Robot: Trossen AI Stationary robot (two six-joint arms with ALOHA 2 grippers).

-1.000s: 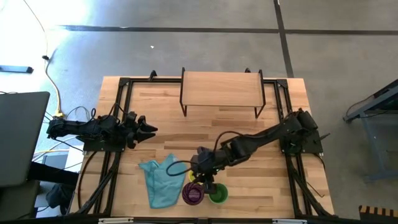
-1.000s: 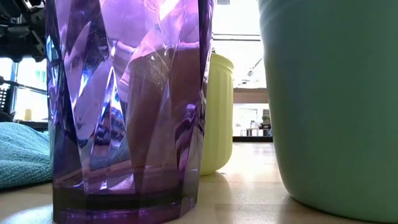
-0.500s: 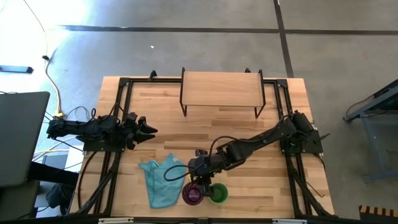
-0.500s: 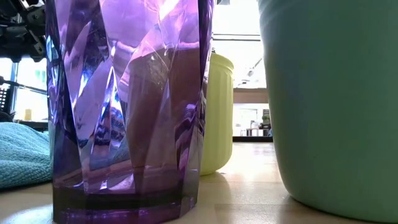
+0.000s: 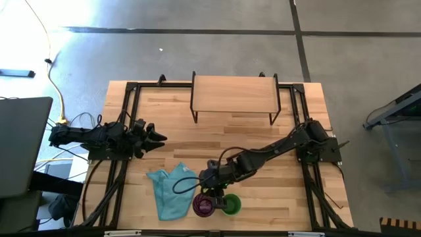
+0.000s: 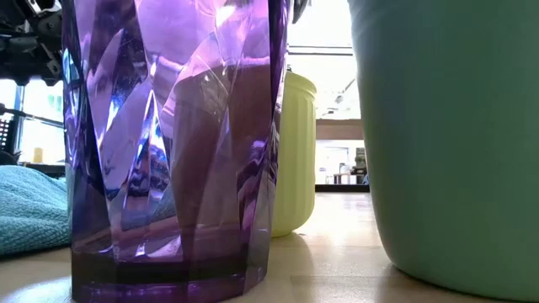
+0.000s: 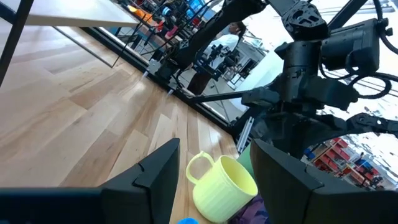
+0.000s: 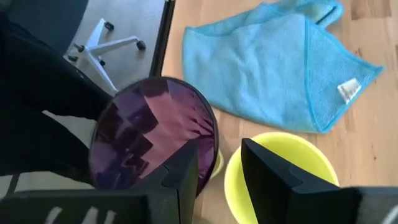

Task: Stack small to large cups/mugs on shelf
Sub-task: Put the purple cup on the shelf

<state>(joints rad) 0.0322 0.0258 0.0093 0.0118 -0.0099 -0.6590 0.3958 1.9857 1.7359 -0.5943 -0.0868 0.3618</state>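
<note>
The purple tumbler (image 8: 152, 134) will come up by itself when the robot lifts it, and the yellow mug will stay standing, because wood (image 8: 230, 140) shows between the two.
The small yellow mug (image 8: 287, 167) stands on the table near its front edge, with its handle (image 7: 198, 167) toward the far side. The purple tumbler (image 5: 203, 206) stands beside it and the green cup (image 5: 231, 205) to the right of that. My right gripper (image 8: 221, 152) hangs open just above the mug, slanting down. One finger is over the mug's opening and the other over the tumbler's rim. In the high view the gripper hides the mug. My left gripper (image 5: 161, 137) waits open and level at the table's left side. The shelf (image 5: 233, 94) stands at the far edge.
A teal cloth (image 5: 170, 189) lies crumpled on the table just left of the cups. The three vessels stand close together, as the low view shows: tumbler (image 6: 168, 151), mug (image 6: 296, 151), green cup (image 6: 455, 135). Bare tabletop (image 5: 217, 141) lies between the cups and the shelf.
My right gripper has sunk toward the yellow mug and gone a little toward the table's near edge, its fingers still the same distance apart. The cups have kept their places.
</note>
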